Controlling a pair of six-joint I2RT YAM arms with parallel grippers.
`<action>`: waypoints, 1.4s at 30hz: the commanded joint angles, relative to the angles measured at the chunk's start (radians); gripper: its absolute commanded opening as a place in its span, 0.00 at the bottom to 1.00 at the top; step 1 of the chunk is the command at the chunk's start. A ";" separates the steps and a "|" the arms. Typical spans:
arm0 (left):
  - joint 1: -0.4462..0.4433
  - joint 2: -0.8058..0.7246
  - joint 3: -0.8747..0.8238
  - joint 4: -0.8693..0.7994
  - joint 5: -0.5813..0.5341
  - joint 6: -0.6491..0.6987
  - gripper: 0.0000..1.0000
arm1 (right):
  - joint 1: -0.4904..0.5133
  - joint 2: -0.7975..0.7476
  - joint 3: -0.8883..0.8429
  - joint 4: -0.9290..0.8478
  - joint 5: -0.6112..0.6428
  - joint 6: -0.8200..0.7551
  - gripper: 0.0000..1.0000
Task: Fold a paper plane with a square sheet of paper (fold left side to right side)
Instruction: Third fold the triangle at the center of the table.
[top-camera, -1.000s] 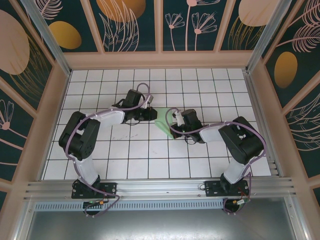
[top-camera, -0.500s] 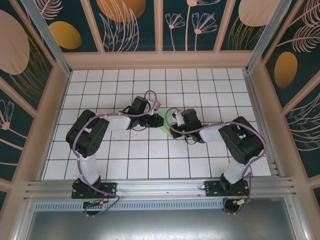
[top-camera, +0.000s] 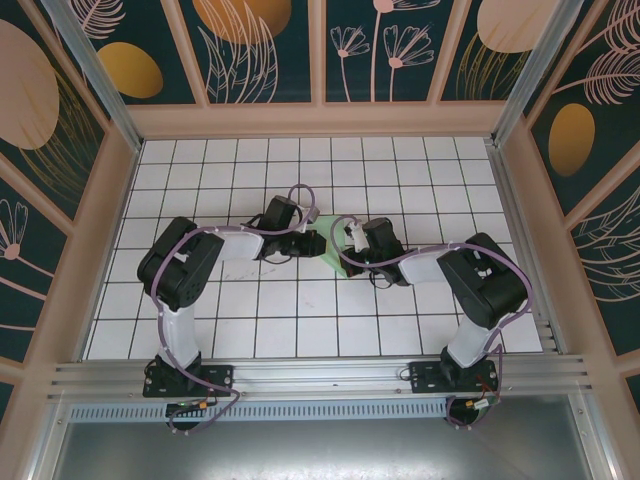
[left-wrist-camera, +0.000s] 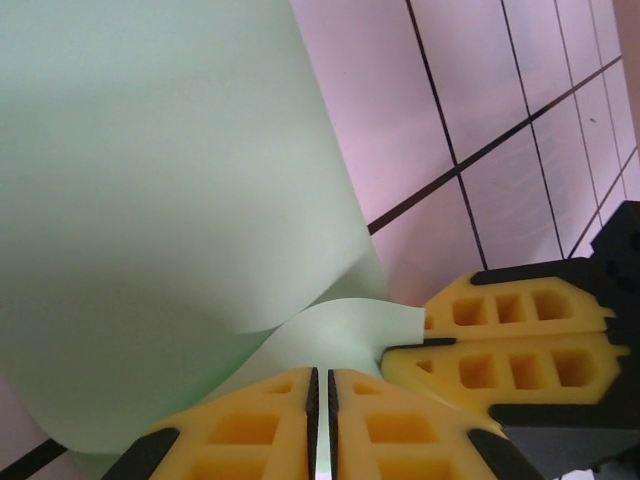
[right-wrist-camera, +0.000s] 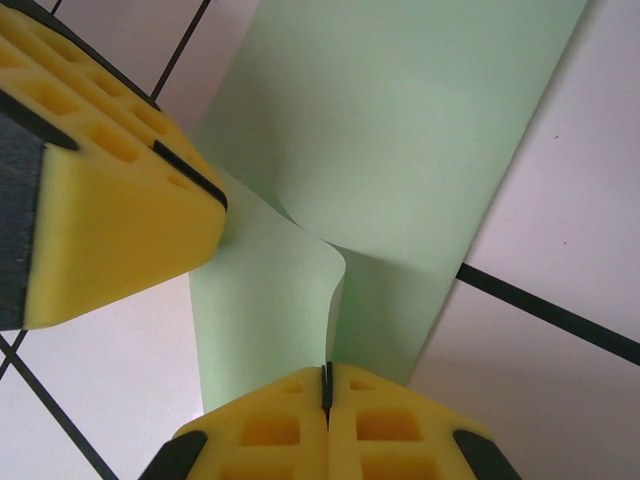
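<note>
Next, I open my right gripper and take the paper's near tip, because the gripper is pinching the curled edge of the bent-over paper and the paper bulges up in a loop.
The square sheet of paper is pale green and sits mid-table, bent over on itself between the two grippers. My left gripper is slightly open and empty just above it; in the left wrist view the sheet curls up beyond the yellow jaws. My right gripper is shut on the edge beside it, and the paper rises as a loop from its jaws. The two grippers nearly touch: the right one's fingers show in the left wrist view, the left one's fingers in the right wrist view.
The white tiled table spreads on all sides of the grippers. Wooden-framed patterned walls close in the back and both sides. A metal rail carrying the arm bases runs along the near edge.
The left arm has swung right, bringing its empty jaws over to the right gripper. The right arm has stayed put. Little has moved in the last half second.
</note>
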 joint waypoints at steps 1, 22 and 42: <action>-0.002 0.027 -0.006 0.012 -0.025 0.013 0.15 | -0.001 0.041 -0.007 -0.110 0.004 -0.019 0.00; -0.002 0.063 -0.069 -0.033 -0.088 0.041 0.14 | -0.028 -0.092 0.077 -0.164 0.013 -0.007 0.11; -0.002 0.075 -0.061 -0.050 -0.102 0.041 0.14 | 0.010 -0.140 0.076 -0.253 -0.276 0.137 0.14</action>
